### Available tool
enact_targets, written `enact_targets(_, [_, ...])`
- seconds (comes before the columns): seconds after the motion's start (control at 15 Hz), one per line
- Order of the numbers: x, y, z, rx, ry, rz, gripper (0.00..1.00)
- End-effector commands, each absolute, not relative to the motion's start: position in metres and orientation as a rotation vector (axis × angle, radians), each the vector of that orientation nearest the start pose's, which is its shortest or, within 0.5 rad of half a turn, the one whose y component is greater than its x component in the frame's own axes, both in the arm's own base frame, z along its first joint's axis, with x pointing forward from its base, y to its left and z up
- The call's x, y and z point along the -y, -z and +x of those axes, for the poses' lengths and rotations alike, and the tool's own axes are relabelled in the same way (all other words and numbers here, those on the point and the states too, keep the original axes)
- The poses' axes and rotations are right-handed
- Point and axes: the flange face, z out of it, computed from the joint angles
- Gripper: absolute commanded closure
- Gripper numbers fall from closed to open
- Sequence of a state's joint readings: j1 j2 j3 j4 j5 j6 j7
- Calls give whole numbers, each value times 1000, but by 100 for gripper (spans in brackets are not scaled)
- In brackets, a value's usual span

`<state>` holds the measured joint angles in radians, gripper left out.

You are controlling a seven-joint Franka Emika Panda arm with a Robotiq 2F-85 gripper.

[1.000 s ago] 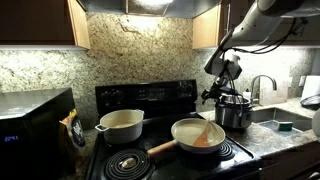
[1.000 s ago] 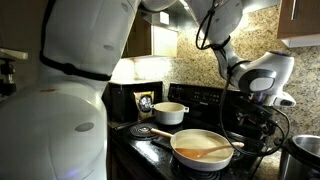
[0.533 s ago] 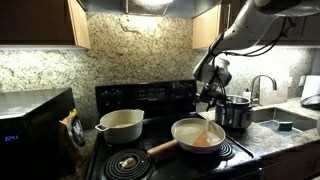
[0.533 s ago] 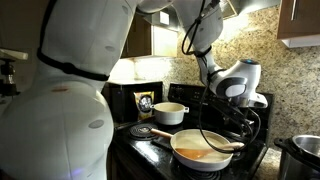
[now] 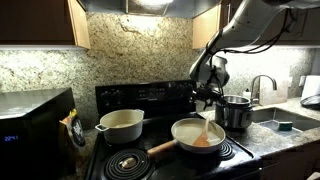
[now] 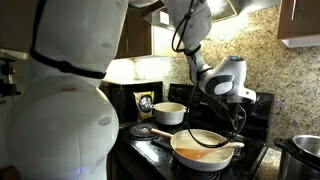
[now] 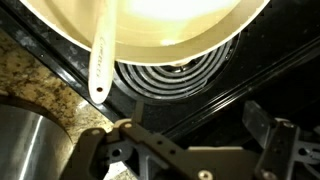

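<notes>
My gripper's open fingers have the spatula handle's end [image 7: 99,88] outside them, beyond one finger, so next I move my gripper back toward the pan to meet the handle [image 6: 236,146].
A cream frying pan [image 5: 196,135] [image 6: 199,148] [image 7: 180,30] sits on the front burner with a pale spatula [image 5: 203,127] [image 6: 222,148] [image 7: 100,55] resting in it, its handle over the rim. My gripper [image 5: 206,99] [image 6: 238,101] [image 7: 190,150] hangs above the pan's far edge, between the pan and the steel pot [image 5: 235,111]. In the wrist view the jaws stand wide apart with nothing between them. They touch nothing. The spatula handle's end lies just ahead of my fingers [image 7: 272,135].
A cream pot [image 5: 120,124] [image 6: 169,112] stands on a rear burner. The steel pot [image 7: 25,140] sits on the granite counter [image 7: 20,70] beside the stove, with a sink [image 5: 282,118] beyond it. A microwave [image 5: 35,120] stands at the left. The robot's white body [image 6: 60,100] blocks much of an exterior view.
The arm has swung away from above the steel pot toward the frying pan and now hovers by the pan's far rim. The jaws stayed open.
</notes>
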<state>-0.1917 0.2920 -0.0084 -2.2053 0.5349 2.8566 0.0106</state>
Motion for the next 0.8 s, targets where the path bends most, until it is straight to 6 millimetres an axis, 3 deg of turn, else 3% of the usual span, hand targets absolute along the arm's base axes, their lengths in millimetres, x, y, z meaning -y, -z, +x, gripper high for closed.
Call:
enact_targets(0.0, [134, -276, 549, -1057, 520, -2692, 0])
enact_targets(0.47, [148, -247, 540, -1177, 429, -2611, 0])
enact_targets(0.73, [152, -244, 534, -1228, 438, -2582, 0])
